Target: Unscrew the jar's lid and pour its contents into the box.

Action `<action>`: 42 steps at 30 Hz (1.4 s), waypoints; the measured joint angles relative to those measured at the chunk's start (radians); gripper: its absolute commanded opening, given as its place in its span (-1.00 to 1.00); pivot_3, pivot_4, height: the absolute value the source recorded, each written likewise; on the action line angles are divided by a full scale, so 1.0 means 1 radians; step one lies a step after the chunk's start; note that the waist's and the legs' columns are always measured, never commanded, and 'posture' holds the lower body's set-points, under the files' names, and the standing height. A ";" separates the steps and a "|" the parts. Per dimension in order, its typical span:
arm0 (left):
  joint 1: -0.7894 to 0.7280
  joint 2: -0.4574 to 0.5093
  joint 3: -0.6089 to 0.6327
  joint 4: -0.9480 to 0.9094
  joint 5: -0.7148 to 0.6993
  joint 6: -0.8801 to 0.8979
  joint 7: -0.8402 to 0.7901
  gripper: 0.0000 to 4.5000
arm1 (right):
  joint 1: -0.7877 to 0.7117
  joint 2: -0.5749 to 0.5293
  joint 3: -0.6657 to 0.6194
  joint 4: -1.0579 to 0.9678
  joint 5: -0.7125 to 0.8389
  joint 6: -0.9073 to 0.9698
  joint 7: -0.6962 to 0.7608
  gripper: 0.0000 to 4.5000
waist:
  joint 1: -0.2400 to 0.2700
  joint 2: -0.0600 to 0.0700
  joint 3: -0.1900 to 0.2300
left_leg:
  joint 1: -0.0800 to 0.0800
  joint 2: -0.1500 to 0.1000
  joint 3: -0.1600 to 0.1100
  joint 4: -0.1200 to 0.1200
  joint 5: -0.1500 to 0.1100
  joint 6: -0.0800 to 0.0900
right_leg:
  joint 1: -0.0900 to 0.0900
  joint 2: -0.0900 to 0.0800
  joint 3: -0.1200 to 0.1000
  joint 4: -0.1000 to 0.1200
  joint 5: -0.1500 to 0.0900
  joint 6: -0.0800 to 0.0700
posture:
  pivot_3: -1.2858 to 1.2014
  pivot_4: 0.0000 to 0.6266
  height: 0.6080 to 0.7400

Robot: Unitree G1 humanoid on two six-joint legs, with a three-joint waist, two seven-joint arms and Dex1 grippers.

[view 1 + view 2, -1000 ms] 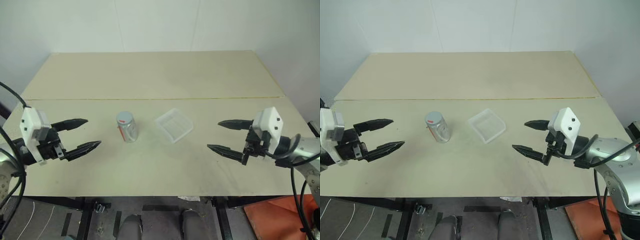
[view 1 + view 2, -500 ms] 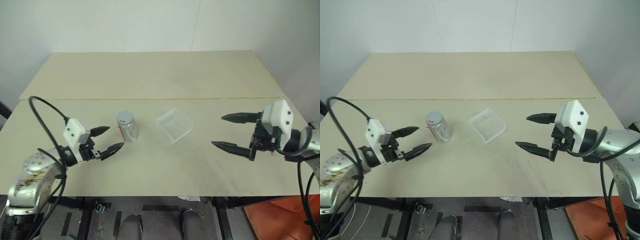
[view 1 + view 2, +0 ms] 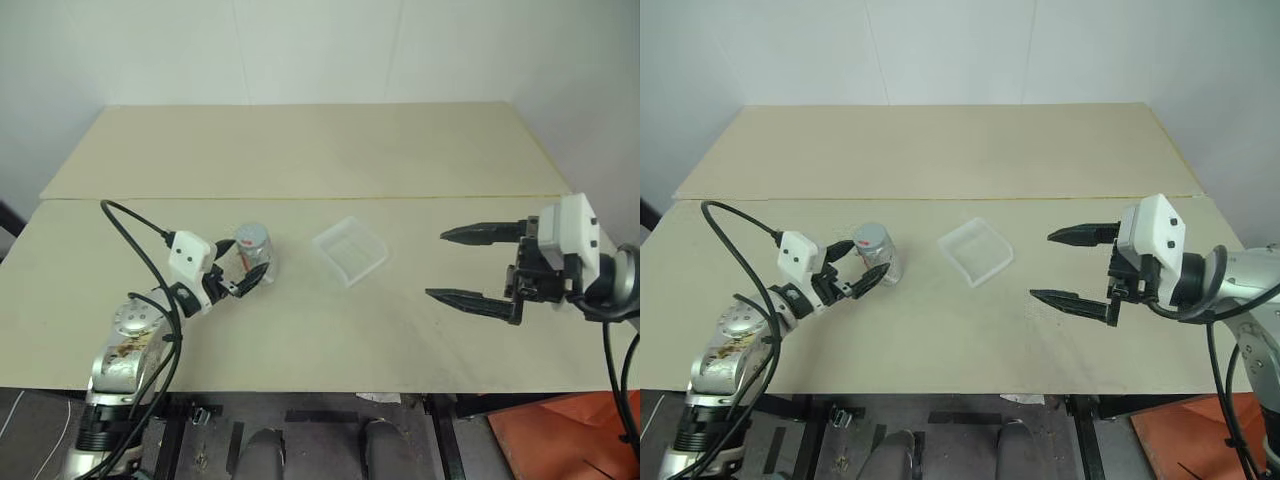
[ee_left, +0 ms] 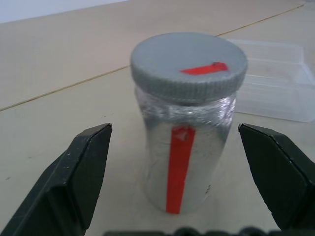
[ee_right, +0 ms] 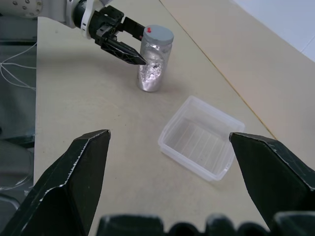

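Note:
The robot should expect a wide round opening hidden under the grey lid [image 3: 252,234] when it unscrews the lid, since the lid is about as wide as the jar [image 3: 258,263].
The jar [image 3: 254,254] stands upright on the table [image 3: 300,150], left of centre, with a red strip down its shiny wall. Its grey lid [image 4: 189,60] with a small red mark is screwed on. I cannot make out the contents through the wall. My left gripper [image 3: 862,262] is open and level, with one finger [image 4: 74,177] on each side of the jar and a gap to each. The clear plastic box [image 3: 350,250] sits empty just right of the jar. My right gripper [image 3: 438,265] hovers open above the table, to the right of the box and pointing toward it.
A thin seam [image 3: 400,197] runs across the tan table behind the jar and box. A black cable [image 3: 130,225] loops over my left arm. An orange object [image 3: 560,440] lies on the floor at the lower right.
My left gripper has swung in from the table's left edge and now straddles the jar, still open. My right gripper has risen slightly. Jar and box have not moved.

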State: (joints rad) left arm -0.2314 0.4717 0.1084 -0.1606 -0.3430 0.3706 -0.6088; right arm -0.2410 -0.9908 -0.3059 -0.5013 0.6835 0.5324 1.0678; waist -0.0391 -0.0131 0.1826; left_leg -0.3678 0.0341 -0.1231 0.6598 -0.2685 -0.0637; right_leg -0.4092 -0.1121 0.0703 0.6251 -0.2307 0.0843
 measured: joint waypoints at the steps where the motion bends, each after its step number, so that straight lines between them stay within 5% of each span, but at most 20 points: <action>1: -0.009 -0.011 -0.005 0.009 0.007 -0.002 0.009 0.99 | 0.000 0.000 0.000 -0.002 0.003 0.000 -0.001 1.00 | 0.000 0.000 0.000 | 0.000 0.000 0.000 0.000 0.000 0.000 | 0.000 0.000 0.000 0.000 0.000 0.000 | 0.03 -0.52 1.00; 10: -0.071 -0.073 -0.015 0.065 0.029 -0.035 0.054 0.99 | 0.000 -0.005 -0.004 -0.032 0.009 0.020 -0.016 1.00 | -0.001 0.000 0.000 | 0.000 0.000 0.000 0.000 0.000 0.000 | 0.000 0.000 0.000 -0.001 0.000 0.000 | 0.03 -0.52 1.00; 19: -0.079 -0.087 -0.026 0.104 0.029 -0.038 0.050 -0.14 | 0.010 -0.006 -0.033 -0.059 0.047 0.045 -0.046 1.00 | 0.001 0.000 0.000 | 0.000 0.000 0.000 0.000 0.000 0.000 | 0.000 0.000 0.000 -0.001 0.000 0.000 | 0.03 -0.52 1.00; 28: -0.100 -0.079 -0.035 0.128 0.028 -0.044 0.029 -0.13 | 0.007 -0.017 -0.040 -0.061 0.049 0.048 -0.061 1.00 | 0.002 0.000 0.000 | 0.000 0.000 0.000 0.000 0.000 0.000 | 0.000 0.000 0.000 -0.001 0.000 0.000 | 0.03 -0.52 1.00; 36: -0.334 0.134 -0.056 0.134 -0.102 0.028 -0.342 -0.13 | -0.214 0.105 0.096 -0.050 0.097 0.102 -0.189 1.00 | -0.007 0.000 0.000 | 0.000 0.000 -0.001 0.000 0.000 0.000 | 0.000 0.000 -0.001 -0.001 0.000 0.000 | 0.03 -0.52 1.00; 42: -0.493 0.136 -0.119 0.309 -0.136 -0.006 -0.635 -0.13 | -0.445 0.228 0.206 0.015 0.144 0.241 -0.333 1.00 | -0.006 0.000 0.000 | -0.001 0.000 -0.001 0.000 0.000 0.000 | -0.001 0.000 -0.001 0.000 0.000 0.000 | 0.03 -0.52 1.00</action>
State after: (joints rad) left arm -0.7239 0.6072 -0.0110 0.1483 -0.4792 0.3646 -1.2440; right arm -0.6861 -0.7631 -0.1002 -0.4861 0.8273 0.7738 0.7344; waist -0.0456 -0.0133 0.1828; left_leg -0.3688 0.0341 -0.1242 0.6596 -0.2682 -0.0640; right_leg -0.4101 -0.1118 0.0693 0.6247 -0.2309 0.0844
